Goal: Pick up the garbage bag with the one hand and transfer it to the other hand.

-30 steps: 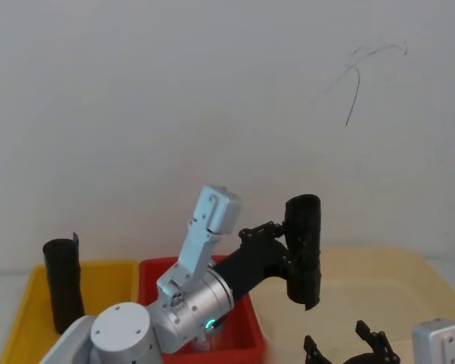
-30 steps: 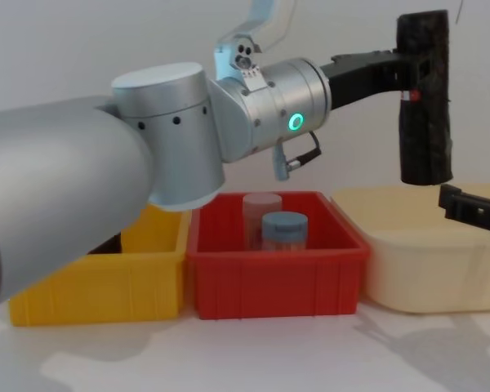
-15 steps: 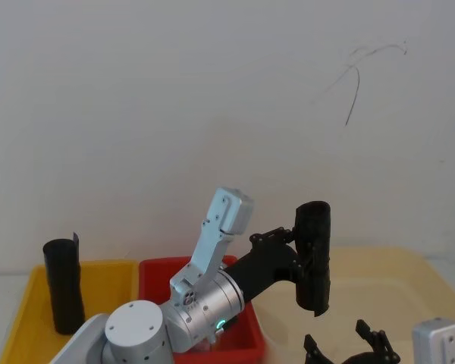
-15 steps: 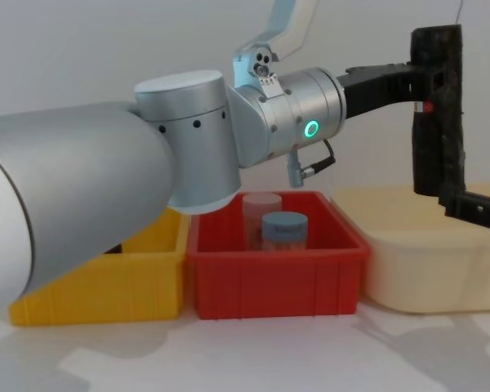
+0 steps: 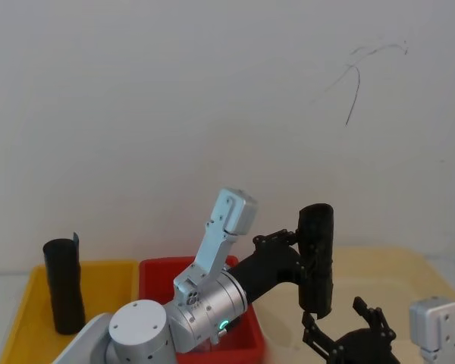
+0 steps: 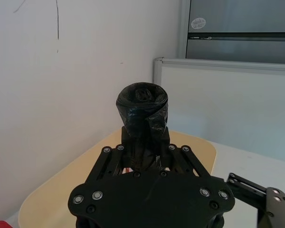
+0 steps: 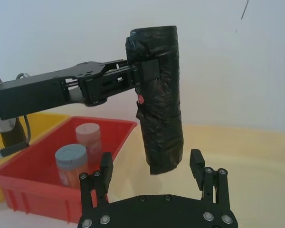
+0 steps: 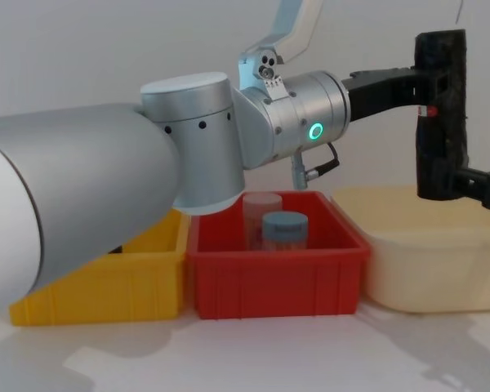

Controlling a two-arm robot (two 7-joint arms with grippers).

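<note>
The garbage bag (image 8: 441,114) is wound up into a straight roll, so it should stay upright and wound up when I carry it by its lower end (image 8: 438,175).
The garbage bag (image 5: 316,258), a tall black roll with a small red label (image 7: 140,99), hangs upright over the cream bin. My left gripper (image 5: 307,258) is shut on its upper half, reaching in from the left. In the left wrist view the garbage bag (image 6: 142,102) stands up between that gripper's fingers. My right gripper (image 7: 151,160) is open just below it, and the bag's lower end (image 7: 164,156) reaches down between its spread fingertips, with a gap on each side. In the chest view the right gripper (image 8: 482,184) comes in at the right edge, beside the bottom of the garbage bag (image 8: 441,114).
A plain black roll (image 5: 63,284) stands in the yellow bin (image 8: 98,298) on the left. The red bin (image 8: 278,278) in the middle holds two capped jars (image 8: 284,229). The cream bin (image 8: 425,261) lies on the right, under both grippers. A white wall is close behind.
My left arm has carried the garbage bag a little to the right and lower. My right gripper has risen slightly near the bag's lower end.
</note>
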